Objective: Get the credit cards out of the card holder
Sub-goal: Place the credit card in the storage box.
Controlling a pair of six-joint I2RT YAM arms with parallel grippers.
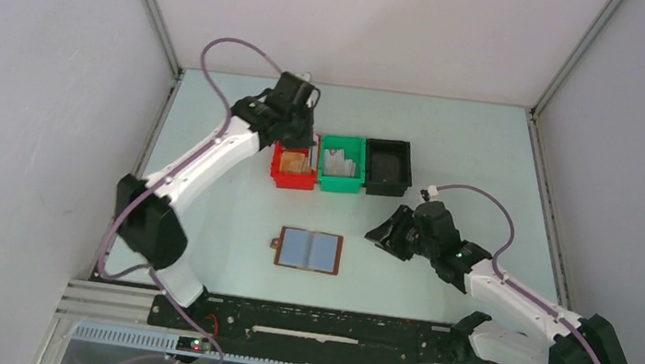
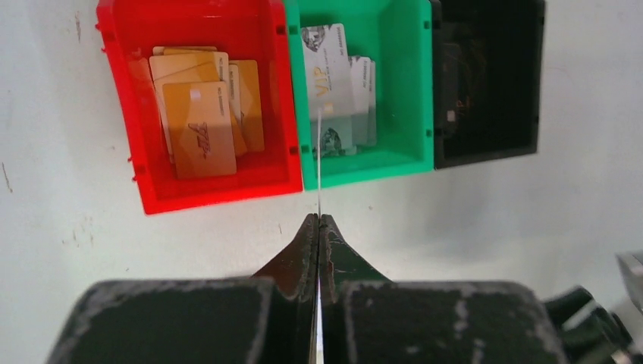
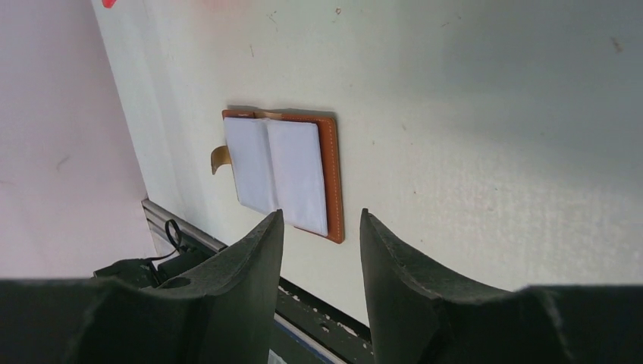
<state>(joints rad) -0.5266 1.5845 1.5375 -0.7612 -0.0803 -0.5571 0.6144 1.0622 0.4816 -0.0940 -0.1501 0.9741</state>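
Observation:
The thin pale card (image 2: pixel 319 163) is aimed at the silvery cards in the open green bin (image 1: pixel 341 167), so my left gripper should continue to go that way until the card hangs inside.
The card holder (image 1: pixel 310 250) lies open and flat on the table, brown with light blue-grey inner faces and a side tab. It also shows in the right wrist view (image 3: pixel 280 174). My left gripper (image 1: pixel 303 140) hangs over the near rims of the red and green bins. It is shut (image 2: pixel 319 218) on a thin card (image 2: pixel 320 159) seen edge-on, so its colour cannot be told. My right gripper (image 1: pixel 386 236) is open and empty (image 3: pixel 320 216), held above the table to the right of the card holder. No card shows on the holder's faces.
Three bins stand in a row at the back. The red bin (image 2: pixel 220 193) holds tan cards, the green bin (image 2: pixel 364 171) holds silvery cards, and the black bin (image 2: pixel 485 155) holds dark cards. Enclosure walls stand left and right. A black rail (image 1: pixel 301 323) runs along the near edge.

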